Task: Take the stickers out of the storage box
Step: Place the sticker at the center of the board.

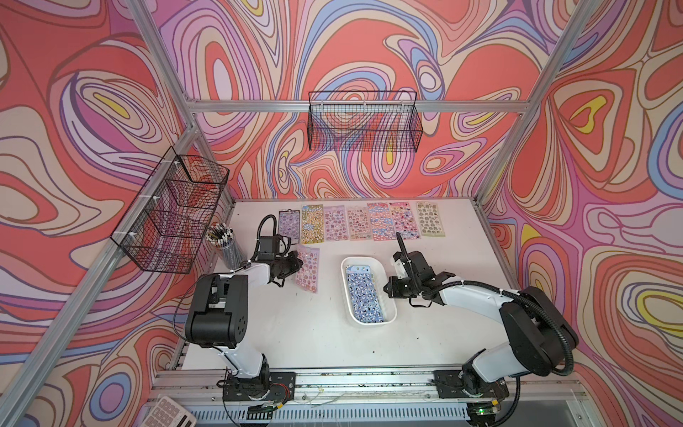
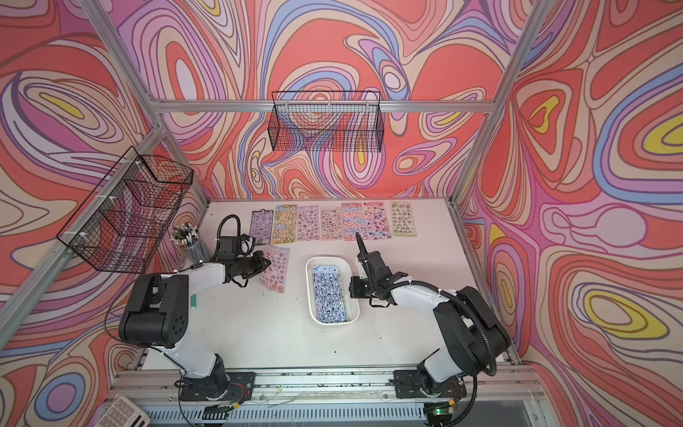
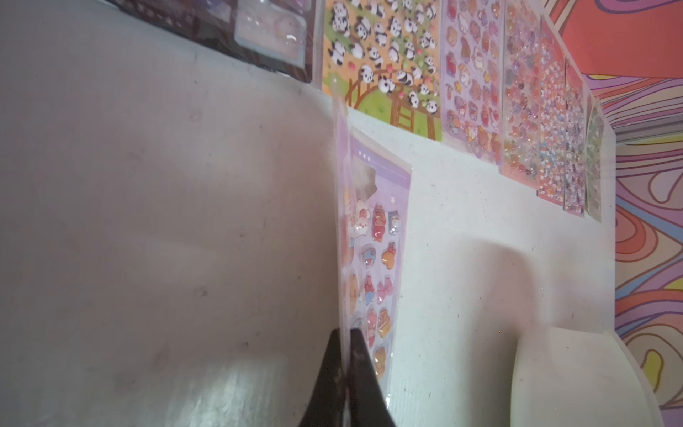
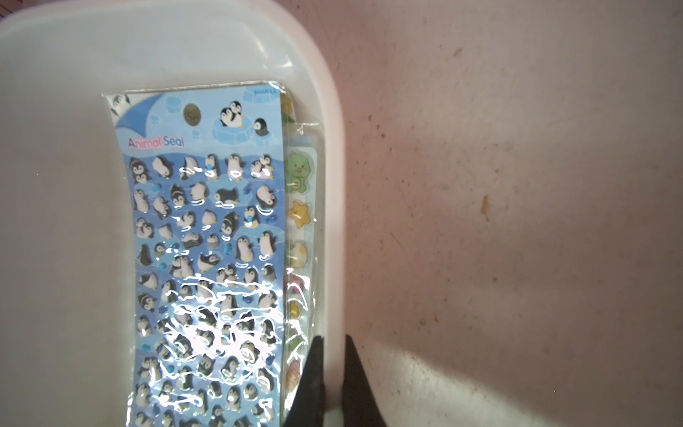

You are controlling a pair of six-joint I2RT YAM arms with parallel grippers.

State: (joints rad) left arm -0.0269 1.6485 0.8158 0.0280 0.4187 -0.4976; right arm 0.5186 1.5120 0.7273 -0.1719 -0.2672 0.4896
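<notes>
The pink-lilac sheet (image 1: 308, 269) is face up and clear of the row, so the robot's left gripper should keep moving away from the box and let go on open tabletop (image 1: 284, 290).
The white storage box (image 1: 370, 259) (image 2: 328, 259) stands mid-table. A blue penguin sheet of stickers (image 1: 364, 295) (image 4: 207, 240) lies on top inside it, over another sheet with a green figure (image 4: 300, 173). My right gripper (image 1: 388, 290) (image 4: 334, 340) is shut on the box's rim (image 4: 332, 222), one finger inside and one outside. My left gripper (image 1: 297, 264) (image 3: 345, 332) is shut on the edge of a pink-lilac sticker sheet (image 1: 308, 271) (image 3: 377, 240), left of the box. Several more sheets (image 1: 358, 222) (image 3: 384, 55) lie in a row along the table's back.
A cup of pens (image 1: 227, 244) stands at the table's left edge behind the left arm. Black wire baskets hang on the left wall (image 1: 173, 214) and the back wall (image 1: 364, 122). A calculator (image 1: 170, 414) lies below the front rail.
</notes>
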